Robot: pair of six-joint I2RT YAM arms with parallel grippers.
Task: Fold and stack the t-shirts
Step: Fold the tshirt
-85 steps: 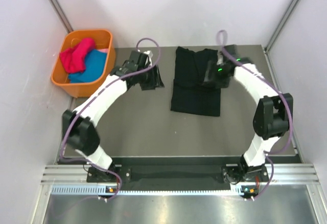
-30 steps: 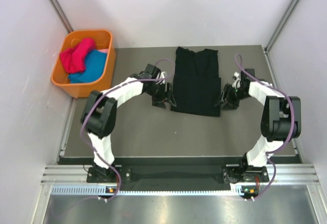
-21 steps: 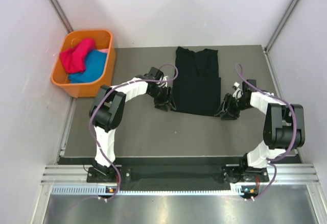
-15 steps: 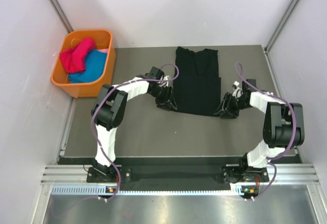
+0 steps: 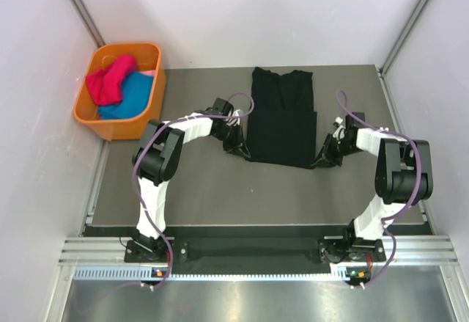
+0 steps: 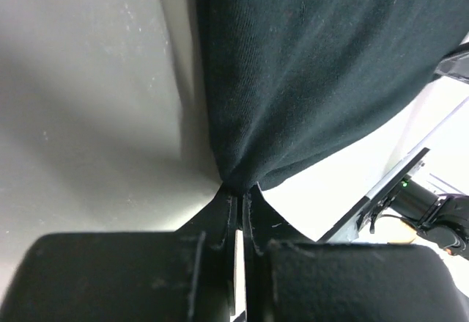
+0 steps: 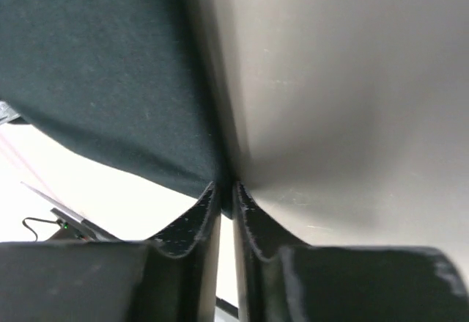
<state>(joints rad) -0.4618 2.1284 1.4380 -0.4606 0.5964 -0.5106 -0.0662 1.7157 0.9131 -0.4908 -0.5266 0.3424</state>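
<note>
Next, my left gripper drags the t-shirt toward the front rail (image 5: pixel 253 232) before it opens, because the black t-shirt's collar (image 5: pixel 283 72) lies at the table's back edge.
A black t-shirt (image 5: pixel 281 116) lies flat on the grey table, sleeves folded in, collar toward the back. My left gripper (image 5: pixel 242 151) is at its near left corner and is shut on that corner; the left wrist view shows the black cloth (image 6: pixel 308 65) pinched between the fingertips (image 6: pixel 229 206). At the near right corner my right gripper (image 5: pixel 322 159) is shut on the folded edge, and the right wrist view shows the shirt (image 7: pixel 110 65) caught between its fingers (image 7: pixel 209 205). More t-shirts, red (image 5: pixel 110 78) and blue (image 5: pixel 128 96), lie in the orange bin.
The orange bin (image 5: pixel 152 86) stands at the table's back left corner. White walls close in on three sides. The grey table (image 5: pixel 212 190) ends at a dark front rail near the arm bases.
Both grippers have closed on the near corners of the black shirt. Earlier they moved from the shirt's far part down to its near folded edge.
</note>
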